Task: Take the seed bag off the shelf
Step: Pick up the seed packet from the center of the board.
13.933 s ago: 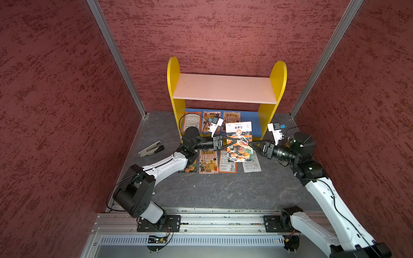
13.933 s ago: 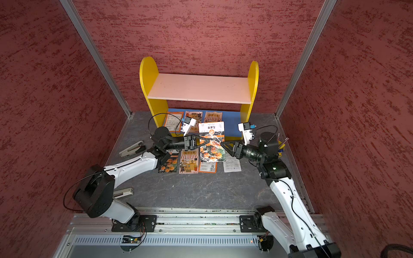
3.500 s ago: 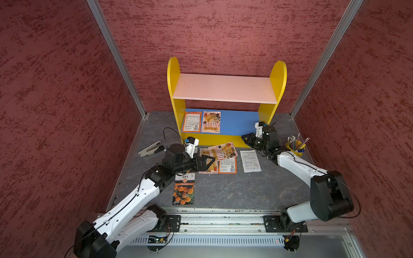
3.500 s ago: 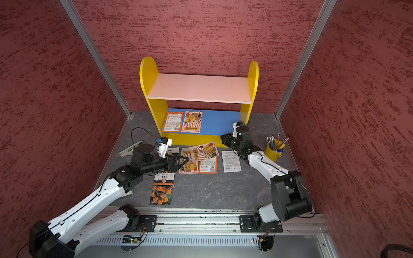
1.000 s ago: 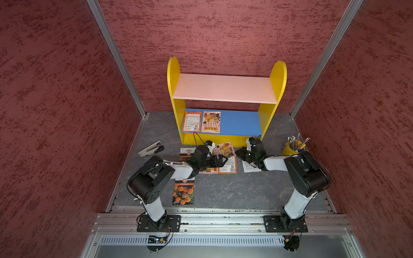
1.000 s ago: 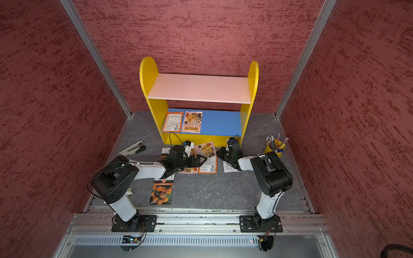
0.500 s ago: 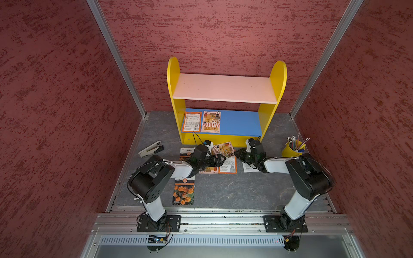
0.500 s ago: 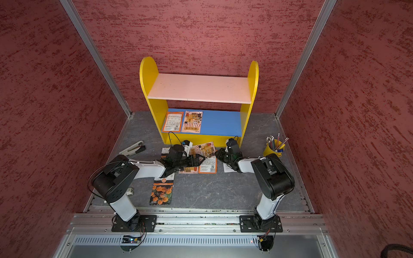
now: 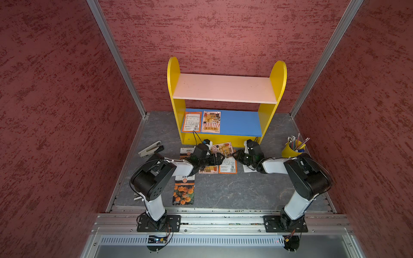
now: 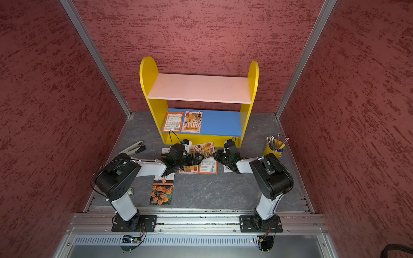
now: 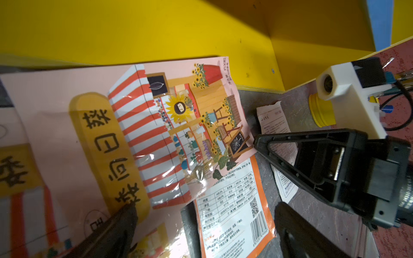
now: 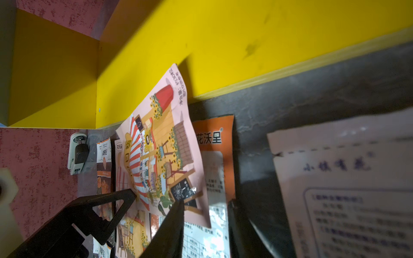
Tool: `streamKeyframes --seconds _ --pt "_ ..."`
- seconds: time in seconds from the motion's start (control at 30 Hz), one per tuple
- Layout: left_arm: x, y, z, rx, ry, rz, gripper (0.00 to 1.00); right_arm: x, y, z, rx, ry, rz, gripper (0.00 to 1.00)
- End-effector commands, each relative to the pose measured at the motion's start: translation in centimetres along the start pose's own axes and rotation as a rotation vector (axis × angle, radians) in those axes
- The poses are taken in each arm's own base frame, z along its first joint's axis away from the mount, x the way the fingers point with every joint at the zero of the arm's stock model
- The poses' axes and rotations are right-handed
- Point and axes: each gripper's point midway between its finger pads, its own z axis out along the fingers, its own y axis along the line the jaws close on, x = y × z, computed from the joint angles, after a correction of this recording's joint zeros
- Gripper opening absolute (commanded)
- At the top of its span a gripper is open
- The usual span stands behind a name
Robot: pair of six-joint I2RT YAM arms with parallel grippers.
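Next, I lift the pink seed bag by its blackboard corner with my right gripper and turn it upright, because the bag is lying lengthwise along the shelf's front.
The shelf stands at the back wall. Two seed bags lie on its blue lower board at the left, one orange-edged and one pink. On the floor before the shelf, a pink sunflower-shop seed bag rests on other bags. My left gripper hovers wide open over those floor bags. My right gripper faces it, jaws apart at the pink bag's corner, holding nothing.
An orange-backed bag, a white packet and a marigold bag lie on the grey floor. A yellow pencil cup stands at the right and a stapler at the left. Red walls close in on three sides.
My right gripper's jaws have closed a little at the pink floor bag's corner. Both arms have moved down, and the left gripper has stayed wide open.
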Motion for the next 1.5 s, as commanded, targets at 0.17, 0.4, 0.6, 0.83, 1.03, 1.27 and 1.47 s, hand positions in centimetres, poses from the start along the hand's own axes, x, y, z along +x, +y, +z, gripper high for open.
streamKeyframes --seconds 0.17,0.4,0.6,0.83,1.03,1.27,1.47 --pt "0.4 0.7 0.6 -0.005 0.006 -0.001 1.00 0.0 0.7 0.7 -0.016 0.001 -0.020 0.37" --pt "0.5 0.6 0.6 0.005 0.008 -0.005 1.00 -0.2 1.1 1.4 -0.032 0.000 -0.017 0.33" --pt "0.5 0.6 0.5 0.011 0.007 -0.011 1.00 -0.6 1.6 1.6 -0.047 -0.008 -0.015 0.17" --pt "0.1 0.5 0.3 0.027 -0.004 -0.020 1.00 -0.8 1.9 0.7 -0.056 -0.030 -0.020 0.00" --pt "-1.3 -0.9 -0.7 0.074 -0.036 -0.023 1.00 -1.2 3.2 -1.2 -0.103 -0.068 -0.041 0.00" --pt "-4.6 -4.9 -5.9 0.126 -0.091 0.043 1.00 -0.8 4.8 -4.3 -0.153 -0.077 -0.072 0.00" --pt "-6.1 -8.0 -12.1 0.132 -0.115 0.132 1.00 0.6 6.8 -8.1 -0.240 -0.066 -0.125 0.00"
